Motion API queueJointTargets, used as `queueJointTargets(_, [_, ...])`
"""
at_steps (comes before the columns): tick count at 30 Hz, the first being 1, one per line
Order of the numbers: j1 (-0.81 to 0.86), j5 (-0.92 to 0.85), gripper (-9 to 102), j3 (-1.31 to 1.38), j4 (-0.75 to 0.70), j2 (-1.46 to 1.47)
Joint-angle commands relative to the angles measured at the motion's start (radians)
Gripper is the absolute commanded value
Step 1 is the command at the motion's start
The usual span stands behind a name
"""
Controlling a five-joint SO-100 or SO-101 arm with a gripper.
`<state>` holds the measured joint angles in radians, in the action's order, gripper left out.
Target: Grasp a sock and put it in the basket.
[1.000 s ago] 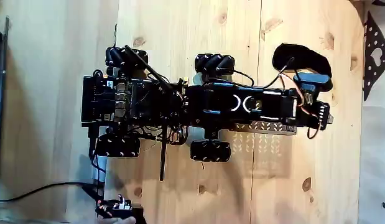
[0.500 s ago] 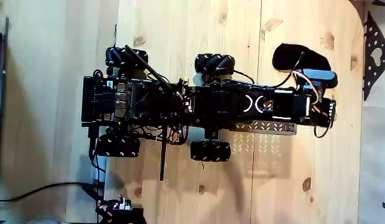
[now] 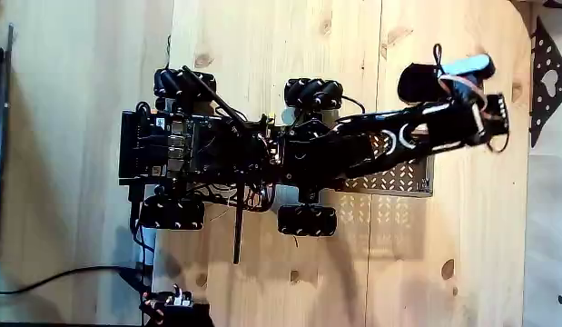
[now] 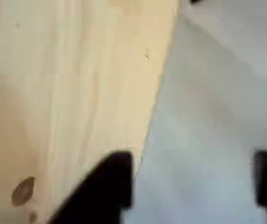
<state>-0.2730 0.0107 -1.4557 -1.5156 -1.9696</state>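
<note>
I expect the black sock to hang down in a long bent piece when I lift, because the limp black sock's rounded end lies well away from my wrist.
In the fixed view the black sock lies limp on the wooden table at the upper right, its right end hidden under my wrist. The basket, a grey perforated metal tray, shows as a strip below my slanting black arm. My gripper reaches past the sock toward the table's right edge. In the wrist view the gripper is open: two dark blurred fingers stand wide apart with nothing between them, above the table edge and the grey floor.
The arm rides on a wheeled black base with rollers in the middle of the table. A black dotted sheet lies beyond the table's right edge. A cable runs along the lower left.
My arm has swung from lying level over the basket up toward the sock, uncovering more of the basket. The wrist now sits over the sock's right end.
</note>
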Motion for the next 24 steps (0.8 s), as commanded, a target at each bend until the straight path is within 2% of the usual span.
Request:
queueJointTargets(1, [-0.046,0.023,18,0.041,0.043,0.051])
queueJointTargets(7, [-0.114,0.124,23,0.041,0.178,0.184])
queueJointTargets(13, [-0.14,0.118,30,0.041,0.287,0.327])
queueJointTargets(17, [-0.127,0.041,36,0.066,0.255,0.37])
queueJointTargets(21, [-0.118,-0.021,39,0.219,0.063,0.451])
queueJointTargets(24, [-0.109,-0.057,39,0.242,0.014,0.453])
